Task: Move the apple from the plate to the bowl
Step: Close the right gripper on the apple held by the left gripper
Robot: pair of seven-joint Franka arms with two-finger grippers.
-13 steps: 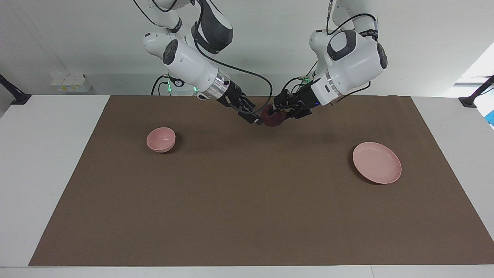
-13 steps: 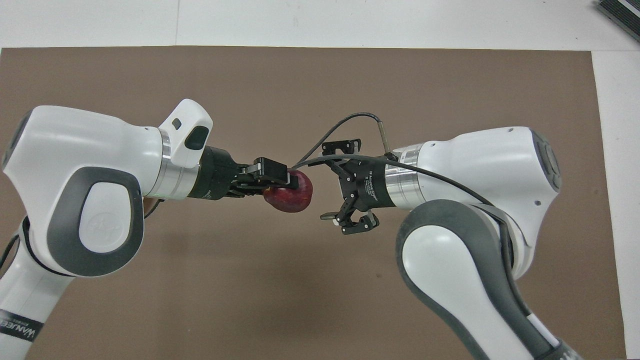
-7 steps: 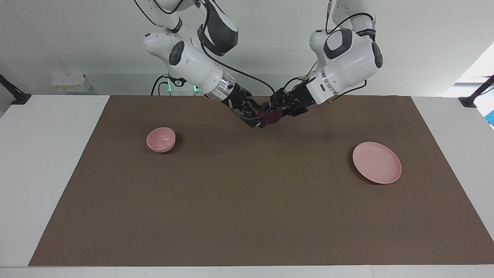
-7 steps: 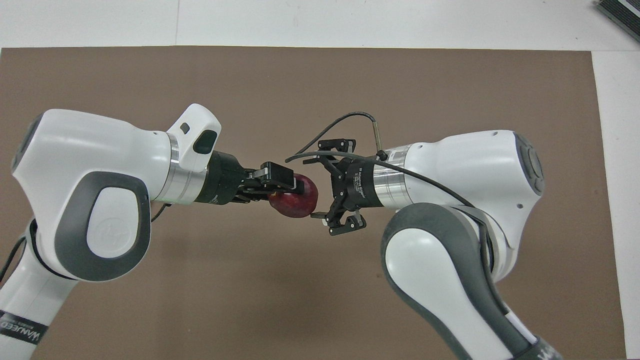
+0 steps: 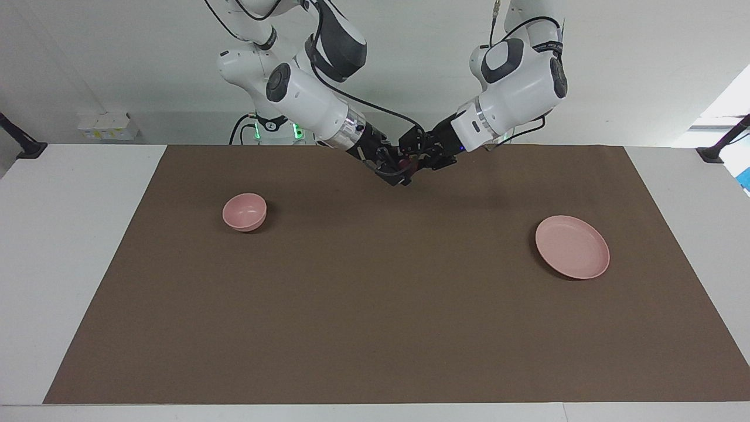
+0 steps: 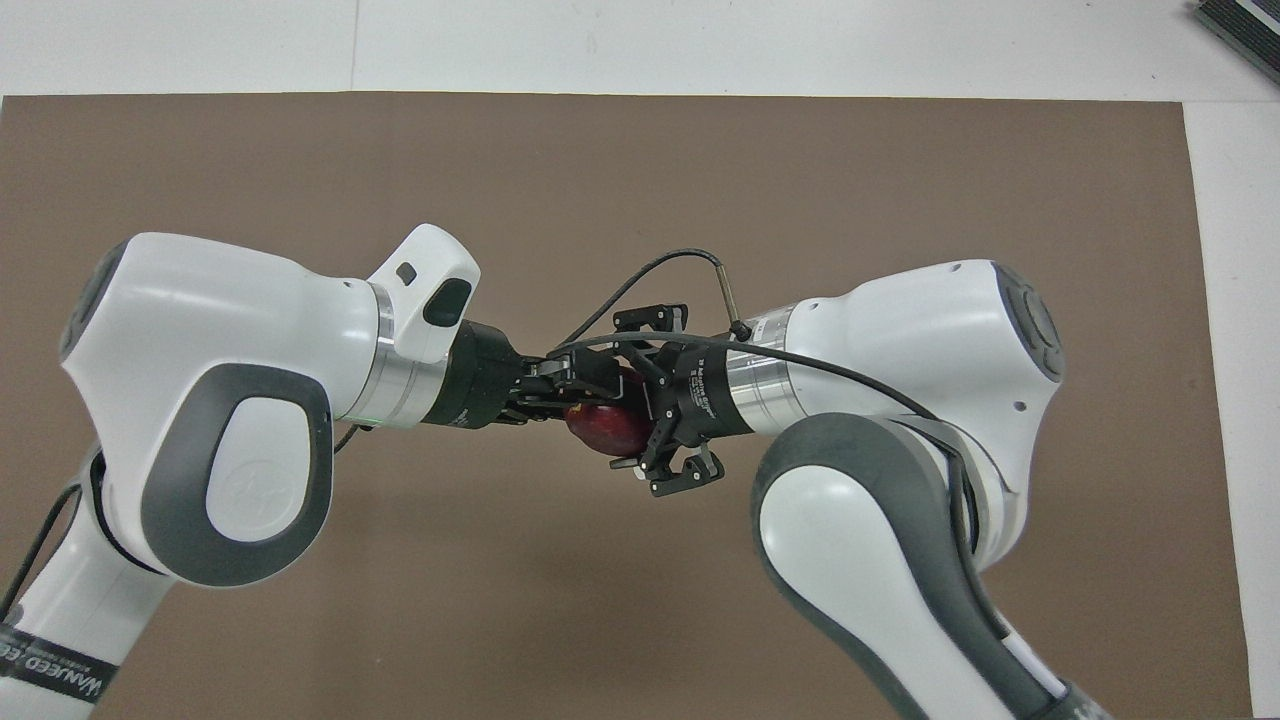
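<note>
I should close my right gripper on the apple (image 6: 608,428) before I open my left gripper, because the bowl (image 5: 244,212) is far from my left gripper, on my right gripper's side.
The dark red apple (image 6: 606,428) hangs in the air over the brown mat, midway between the two arms, with my left gripper (image 6: 588,390) shut on it. My right gripper (image 6: 634,396) faces it with its fingers open, one on each side of the apple. In the facing view the apple (image 5: 405,169) is mostly hidden between the left gripper (image 5: 417,157) and the right gripper (image 5: 396,174). The pink plate (image 5: 572,247) lies bare toward the left arm's end of the table. The small pink bowl (image 5: 244,211) stands toward the right arm's end. The arms hide both in the overhead view.
A brown mat (image 5: 375,305) covers most of the white table (image 5: 70,234). Small white boxes (image 5: 107,125) sit by the wall near the right arm's end. A dark object (image 6: 1240,25) lies at the table's corner.
Both grippers have drawn together. The right gripper's open fingers, short of the apple a second ago, now stand around it. The left gripper has kept its hold.
</note>
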